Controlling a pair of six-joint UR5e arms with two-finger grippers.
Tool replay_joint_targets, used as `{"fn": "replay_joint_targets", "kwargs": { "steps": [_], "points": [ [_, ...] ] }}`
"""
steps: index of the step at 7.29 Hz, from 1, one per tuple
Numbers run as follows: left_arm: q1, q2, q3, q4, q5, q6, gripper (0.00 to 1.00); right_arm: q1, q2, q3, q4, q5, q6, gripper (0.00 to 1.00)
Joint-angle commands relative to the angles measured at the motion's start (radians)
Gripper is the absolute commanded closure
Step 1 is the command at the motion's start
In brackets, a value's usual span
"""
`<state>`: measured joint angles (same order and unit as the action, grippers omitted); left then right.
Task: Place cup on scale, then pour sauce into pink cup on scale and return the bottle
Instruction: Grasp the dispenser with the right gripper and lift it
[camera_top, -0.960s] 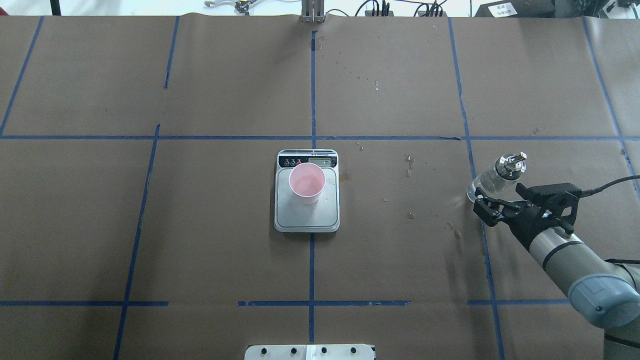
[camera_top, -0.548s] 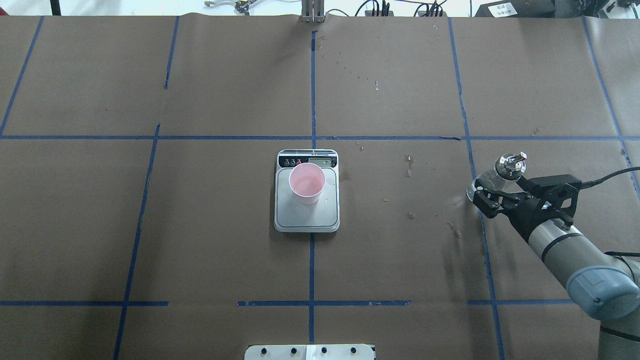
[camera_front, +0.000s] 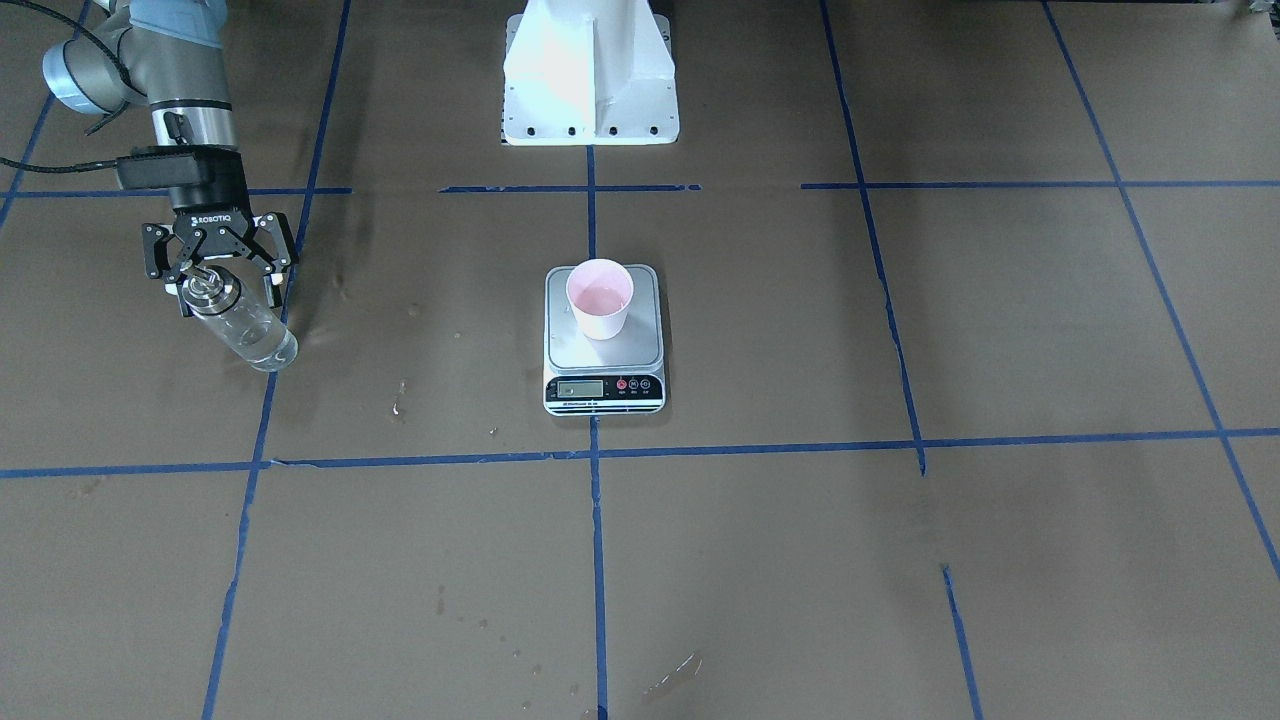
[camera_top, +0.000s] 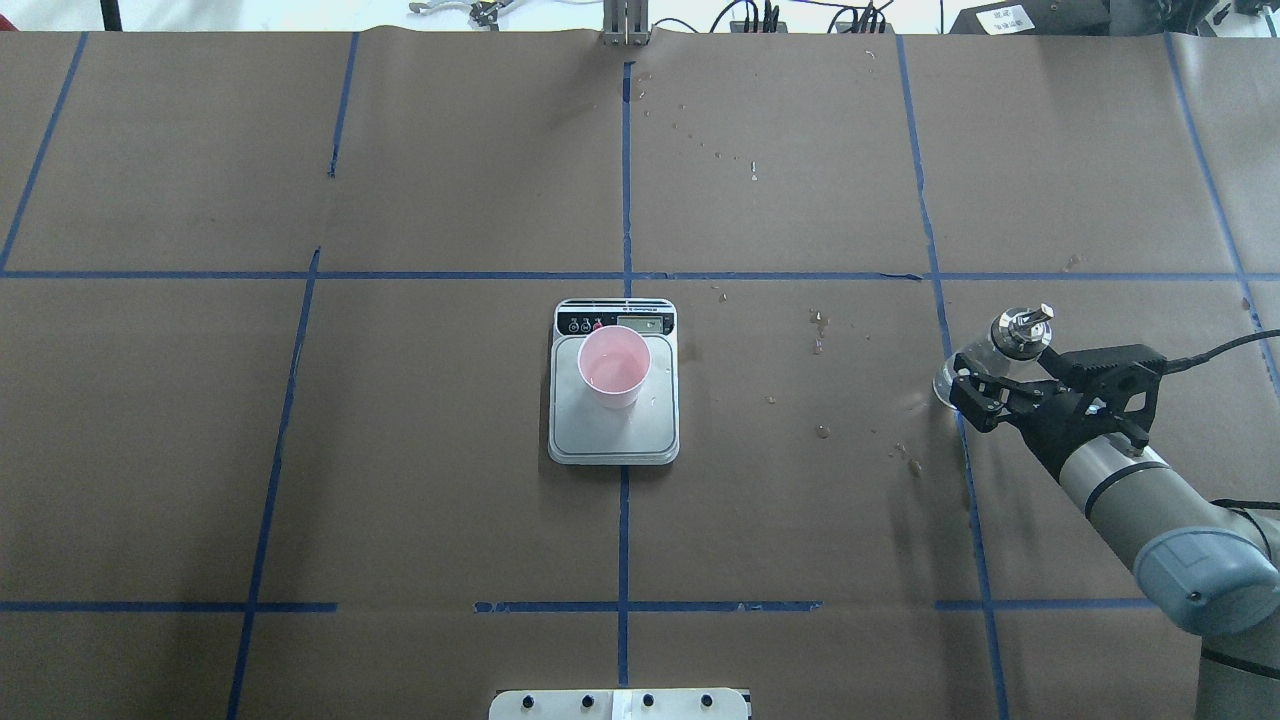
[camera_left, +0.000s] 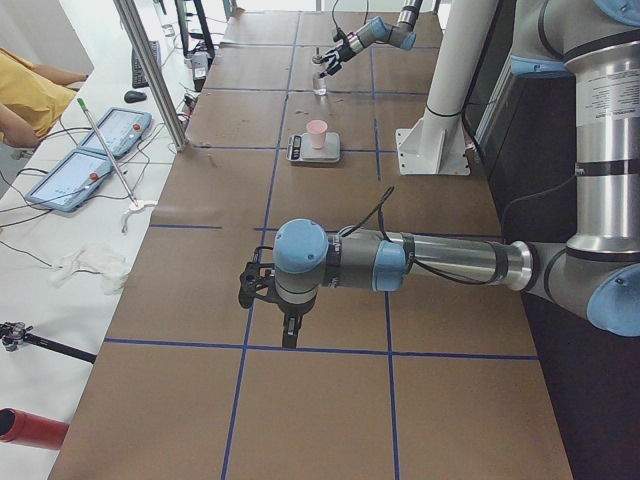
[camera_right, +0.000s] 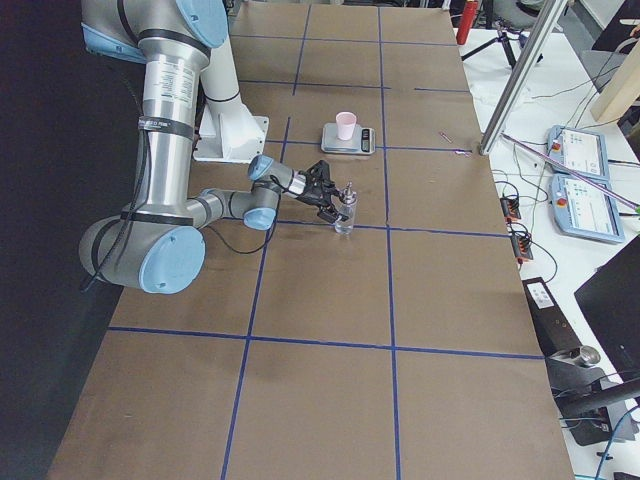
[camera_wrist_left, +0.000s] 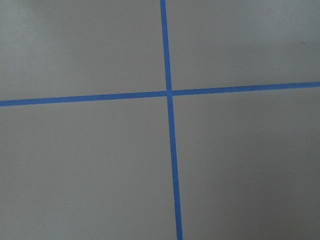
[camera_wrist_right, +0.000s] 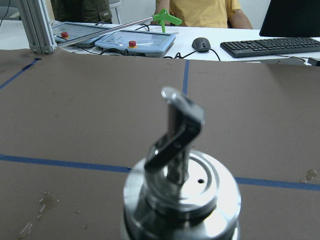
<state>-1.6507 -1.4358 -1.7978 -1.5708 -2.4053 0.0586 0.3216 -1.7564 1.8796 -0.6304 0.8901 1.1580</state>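
The spout's flap (camera_wrist_right: 184, 106) will swing open by itself when the robot tips the clear glass bottle, because a slanting arm (camera_wrist_right: 169, 149) straddles the metal spout.
The pale pink cup (camera_top: 613, 362) stands upright on the silver scale (camera_top: 613, 437) at the table's middle; both also show in the front view, cup (camera_front: 600, 295) on scale (camera_front: 603, 357). The clear glass bottle (camera_top: 1019, 331) with its metal spout stands at the right. My right gripper (camera_top: 968, 400) is open, its fingers on either side of the bottle (camera_front: 255, 340) just under the collar. The right wrist view shows the spout and collar (camera_wrist_right: 182, 185) close up. My left gripper (camera_left: 265, 290) hangs over bare table; I cannot tell its state.
Brown paper with blue tape lines (camera_top: 624, 275) covers the table. Small wet spots (camera_top: 818, 325) lie between the scale and the bottle. The white robot base (camera_front: 590, 70) stands behind the scale. Operators' tablets and a keyboard (camera_wrist_right: 272, 46) lie past the far edge.
My right gripper has moved forward, from just short of the bottle to straddling it, still open. Bottle, cup and scale have not moved.
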Motion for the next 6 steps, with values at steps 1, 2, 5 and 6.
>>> {"fn": "replay_joint_targets", "kwargs": {
  "steps": [1,2,5,6],
  "points": [
    [0.000,0.000,0.000,0.000,0.000,0.001,0.00,0.008,0.002,0.000,0.000,-0.003,-0.001,0.00],
    [0.000,0.000,0.000,0.000,0.000,0.001,0.00,0.011,0.002,0.000,0.000,-0.005,-0.001,0.08],
    [0.000,0.015,-0.006,-0.002,0.000,0.003,0.00,0.030,0.002,0.004,0.004,-0.006,-0.009,0.90],
    [0.000,0.015,-0.009,-0.002,0.000,0.003,0.00,0.042,0.003,0.013,0.006,-0.006,-0.030,1.00]
  ]
}}
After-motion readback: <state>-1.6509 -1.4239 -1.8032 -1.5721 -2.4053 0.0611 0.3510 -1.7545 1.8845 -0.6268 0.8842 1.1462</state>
